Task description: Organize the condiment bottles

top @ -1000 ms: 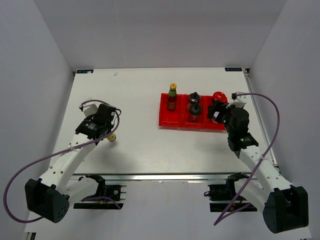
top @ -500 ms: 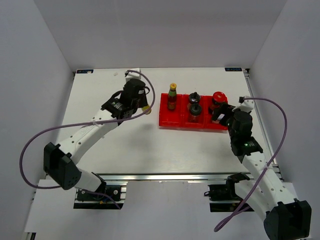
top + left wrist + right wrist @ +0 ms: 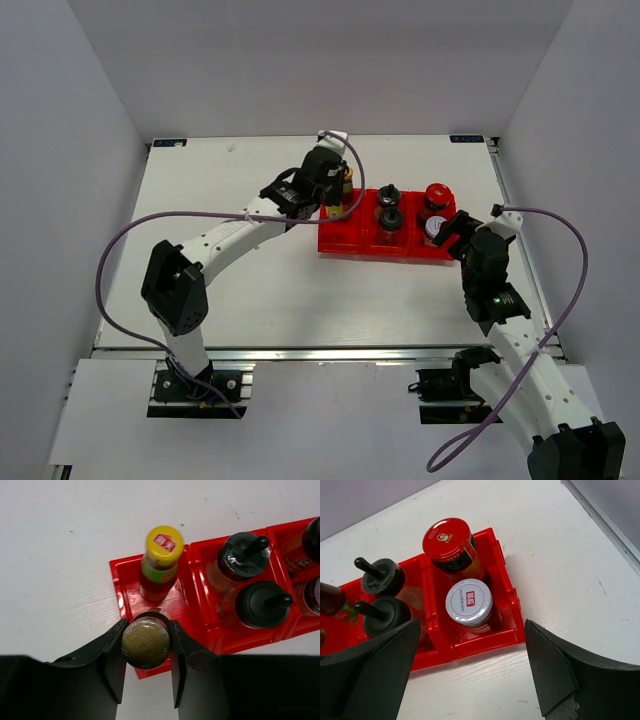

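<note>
The slim sauce bottle [image 3: 146, 642] is hanging upright above the compartment's free near half [image 3: 341, 234], so the robot's left gripper goes on lowering it until the bottle stands on the bottom of the tray.
My left gripper [image 3: 146, 642] is shut on the cap of a slim yellow-capped sauce bottle [image 3: 145, 645], held upright over the near half of the left compartment of the red tray [image 3: 125, 580]. The other yellow-capped bottle [image 3: 161, 562] stands in the far half of that compartment. Two black-capped shakers [image 3: 242, 557] [image 3: 260, 605] fill the middle compartment. The red-lidded jar [image 3: 447, 540] and the silver-lidded jar [image 3: 468, 601] stand in the right compartment. My right gripper [image 3: 470, 652] is open just in front of the tray's right end, with nothing between its fingers.
The tray [image 3: 340, 243] sits right of the table's centre. The table's right edge rail [image 3: 605, 515] runs close beside my right gripper. Grey walls close the table in on three sides. Purple cables loop off both arms.
My left arm swung from the table's left side across to the tray, carrying the yellow-capped bottle. My right gripper drew back from the right compartment, uncovering the silver-lidded jar there.
</note>
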Controlling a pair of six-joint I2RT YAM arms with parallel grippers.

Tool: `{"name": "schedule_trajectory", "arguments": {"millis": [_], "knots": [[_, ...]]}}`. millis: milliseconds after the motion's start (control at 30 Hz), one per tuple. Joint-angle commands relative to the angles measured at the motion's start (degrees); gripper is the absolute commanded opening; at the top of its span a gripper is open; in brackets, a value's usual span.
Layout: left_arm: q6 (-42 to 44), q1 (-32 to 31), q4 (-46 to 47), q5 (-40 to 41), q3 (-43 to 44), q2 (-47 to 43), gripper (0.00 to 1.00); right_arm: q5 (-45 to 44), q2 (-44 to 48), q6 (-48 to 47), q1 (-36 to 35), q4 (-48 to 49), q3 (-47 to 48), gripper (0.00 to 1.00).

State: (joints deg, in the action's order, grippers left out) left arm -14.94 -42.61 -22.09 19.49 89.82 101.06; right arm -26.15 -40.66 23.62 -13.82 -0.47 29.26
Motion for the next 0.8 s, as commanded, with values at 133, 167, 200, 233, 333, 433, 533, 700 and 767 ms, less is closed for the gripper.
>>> {"name": "schedule_trajectory", "arguments": {"millis": [133,167,200,233,333,433,533,700,767], "knots": [[1.8,-1.5,2.3,0.7,7.6,4.0,0.00,-2.6,-2.0,0.6,0.3,0.6,-0.1,0.89],[1.8,-1.6,2.0,1.2,7.6,4.8,0.00,-2.7,-2.0,0.6,0.2,0.6,-0.1,0.89],[1.6,-1.5,1.7,1.6,7.7,5.3,0.00,-2.8,-2.1,0.6,0.2,0.6,-0.2,0.89],[1.4,-1.5,1.3,2.0,8.2,5.9,0.00,-2.8,-2.2,0.6,0.2,0.6,-0.3,0.89],[1.5,-1.6,0.8,3.2,8.3,7.8,0.00,-2.7,-2.2,0.6,0.3,0.8,-0.7,0.89],[1.7,-1.6,2.2,4.2,7.2,9.5,0.00,-2.7,-2.6,0.3,0.3,0.9,-0.8,0.89],[0.6,-1.5,1.9,4.4,7.7,11.5,0.00,-2.6,-3.3,-0.3,0.3,1.3,-1.0,0.89],[-0.5,-1.5,2.5,4.6,7.6,12.4,0.00,-2.6,-4.1,-0.2,0.2,1.2,-0.9,0.89],[-1.1,-1.5,2.4,4.0,7.6,12.7,0.00,-2.6,-4.1,-0.1,0.3,1.3,-0.9,0.89]]}}
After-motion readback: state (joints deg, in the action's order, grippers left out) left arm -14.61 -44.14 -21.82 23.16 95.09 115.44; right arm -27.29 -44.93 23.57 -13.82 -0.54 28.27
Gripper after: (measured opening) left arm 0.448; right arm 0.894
